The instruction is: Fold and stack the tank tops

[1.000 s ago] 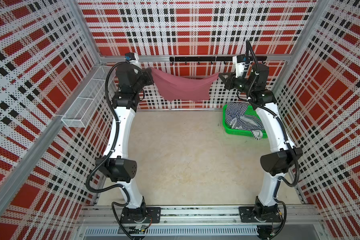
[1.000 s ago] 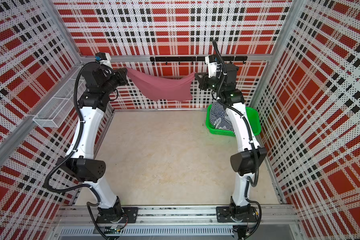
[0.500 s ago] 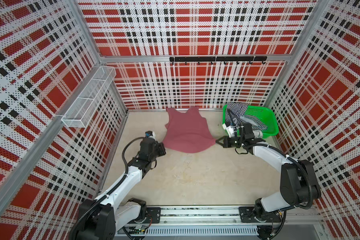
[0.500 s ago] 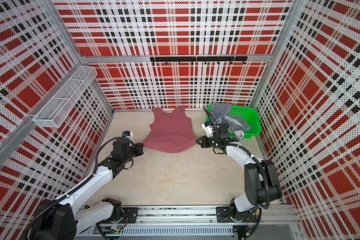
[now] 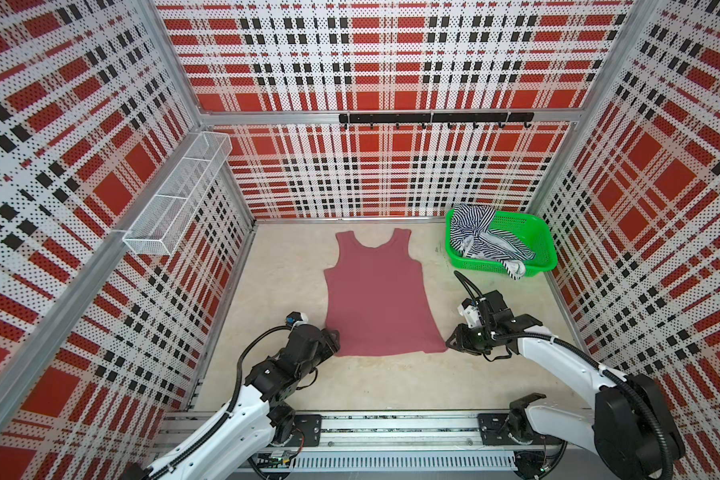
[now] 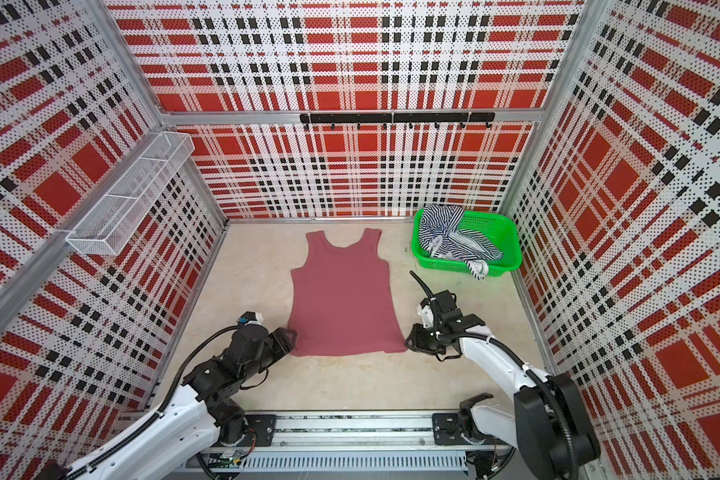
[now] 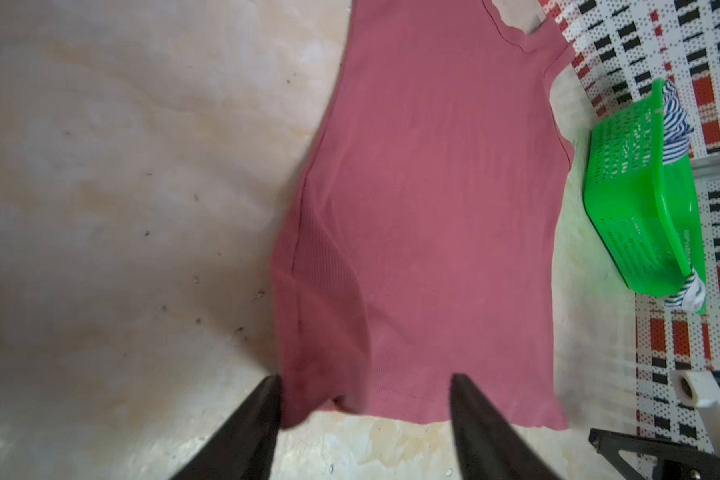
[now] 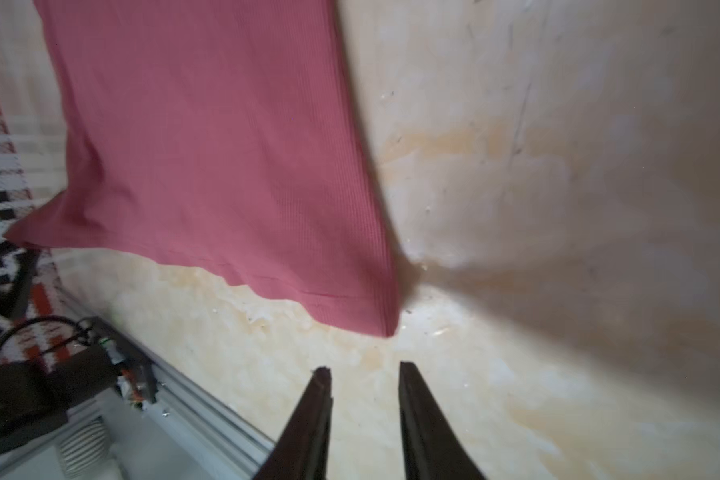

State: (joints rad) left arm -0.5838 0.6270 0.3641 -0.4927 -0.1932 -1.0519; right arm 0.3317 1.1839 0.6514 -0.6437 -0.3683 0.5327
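The dusty rose tank top lies with its straps [image 5: 346, 241] pointing to the back wall. I should turn it so the straps point to the white wire shelf [image 5: 179, 193] before I fold it.
The dusty rose tank top [image 5: 375, 299] [image 6: 341, 299] lies flat on the floor, straps toward the back wall. My left gripper [image 5: 335, 338] [image 6: 289, 336] sits at the hem's left corner. In the left wrist view that gripper [image 7: 365, 380] is wide open, and the slightly bunched corner of the rose tank top [image 7: 425, 208] lies loose between its fingers. My right gripper [image 5: 452, 340] [image 8: 363, 368] is open just off the right hem corner, with bare floor between its fingers. The striped tank top [image 5: 481, 239] [image 6: 449, 239] is crumpled in the green basket [image 5: 483, 266].
The green basket [image 6: 445, 263] stands at the back right, with a strap hanging over its front rim. A white wire shelf [image 5: 175, 195] is fixed to the left wall and a black hook rail [image 5: 433, 118] to the back wall. The arms' base rail [image 5: 391, 428] runs along the front.
The rose top, held stretched high between both grippers a second ago, has come down flat on the floor. Both grippers have opened and let go of its hem corners.
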